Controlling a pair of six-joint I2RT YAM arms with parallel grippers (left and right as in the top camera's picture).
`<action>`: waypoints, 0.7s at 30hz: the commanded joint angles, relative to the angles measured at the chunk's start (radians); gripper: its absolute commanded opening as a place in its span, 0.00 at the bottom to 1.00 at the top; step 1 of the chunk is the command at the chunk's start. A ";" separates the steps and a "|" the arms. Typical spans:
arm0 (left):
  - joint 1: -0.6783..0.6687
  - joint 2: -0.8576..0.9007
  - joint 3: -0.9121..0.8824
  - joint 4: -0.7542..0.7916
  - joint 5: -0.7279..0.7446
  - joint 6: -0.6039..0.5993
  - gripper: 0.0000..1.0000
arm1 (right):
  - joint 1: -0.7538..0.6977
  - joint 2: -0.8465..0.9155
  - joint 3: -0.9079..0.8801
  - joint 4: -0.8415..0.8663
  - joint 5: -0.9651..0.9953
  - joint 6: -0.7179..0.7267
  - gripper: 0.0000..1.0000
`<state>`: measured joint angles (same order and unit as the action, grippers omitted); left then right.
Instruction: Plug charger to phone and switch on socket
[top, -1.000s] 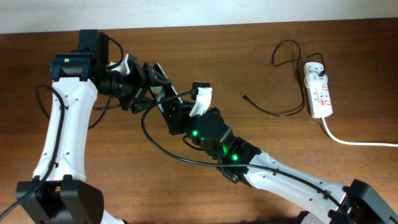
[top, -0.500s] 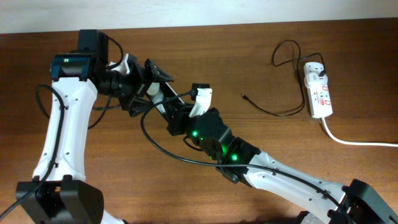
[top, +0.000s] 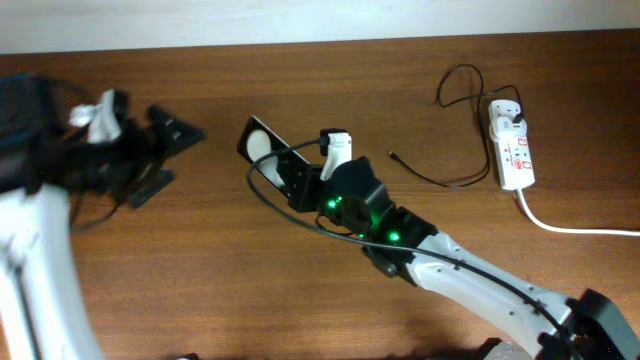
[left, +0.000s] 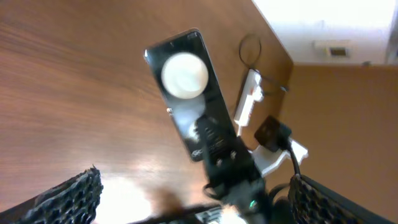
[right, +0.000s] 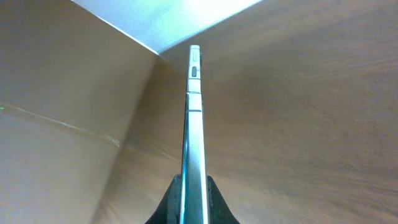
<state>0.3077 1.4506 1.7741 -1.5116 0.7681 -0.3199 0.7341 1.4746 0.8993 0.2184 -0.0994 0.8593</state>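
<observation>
My left gripper should take the phone by its white-spot end (top: 258, 144), because my right gripper, which is nearer the charger's connector tip, is closed on the phone's lower end (top: 300, 187).
The phone (top: 268, 151) is a flat black slab with a white round spot, held off the table at centre by my right gripper (top: 300, 180), which is shut on its lower end. The right wrist view shows it edge-on (right: 194, 124) between the fingers. In the left wrist view the phone (left: 186, 93) sits ahead of my open, empty left gripper (left: 193, 199). My left gripper (top: 155, 150) is at the left, apart from the phone. The charger's black connector tip (top: 392, 155) lies on the table; its cable runs to the white adapter on the socket (top: 512, 147).
The socket's thick white cord (top: 570, 228) trails off to the right edge. The black cable loops behind the socket (top: 460, 85). The table's far edge meets a pale wall along the top.
My left gripper has let go of the phone and pulled away to the left, blurred with motion. The right gripper keeps hold of the phone and has shifted slightly right.
</observation>
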 joint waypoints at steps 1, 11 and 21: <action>0.119 -0.192 0.026 -0.068 -0.059 0.158 0.99 | -0.047 -0.087 0.019 -0.126 -0.090 -0.003 0.04; 0.204 -0.649 -0.064 -0.169 -0.116 0.187 0.99 | -0.192 -0.358 -0.003 -0.502 -0.273 -0.066 0.04; 0.204 -0.901 -0.619 -0.006 -0.017 0.044 0.99 | -0.362 -0.702 -0.218 -0.608 -0.415 0.002 0.04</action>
<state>0.5056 0.5854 1.2938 -1.5799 0.6712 -0.2062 0.4095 0.8272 0.7345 -0.3950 -0.4484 0.8165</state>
